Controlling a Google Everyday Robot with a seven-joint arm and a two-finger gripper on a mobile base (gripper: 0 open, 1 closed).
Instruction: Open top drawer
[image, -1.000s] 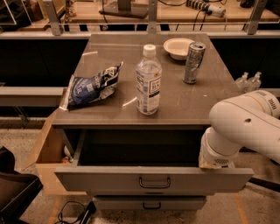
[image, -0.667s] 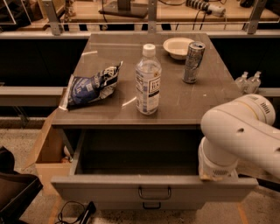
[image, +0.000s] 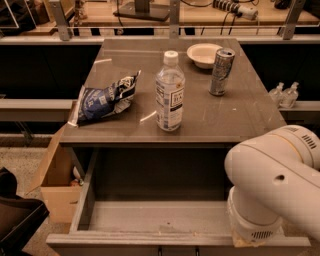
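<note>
Next, I reach into the drawer's tray and pull the drawer farther out from inside, because my gripper is at the front edge of the part-open top drawer.
The top drawer is pulled far out from under the grey table top. Its grey tray floor lies bare and open to view. Only the top ends of its dark handle show at the frame's bottom edge. My white arm fills the lower right and covers the drawer's right front corner. My gripper is partly in view at the lower right, at the top edge of the drawer's front, just past the arm's last link.
On the table stand a water bottle, a blue chip bag, a can and a white bowl. A cardboard box and a dark bag sit at the left on the floor. Two small bottles stand at the right.
The drawer has slid further out toward the camera, showing more of its tray. My arm has drawn back with it, and the drawer front has dropped partly below the frame.
</note>
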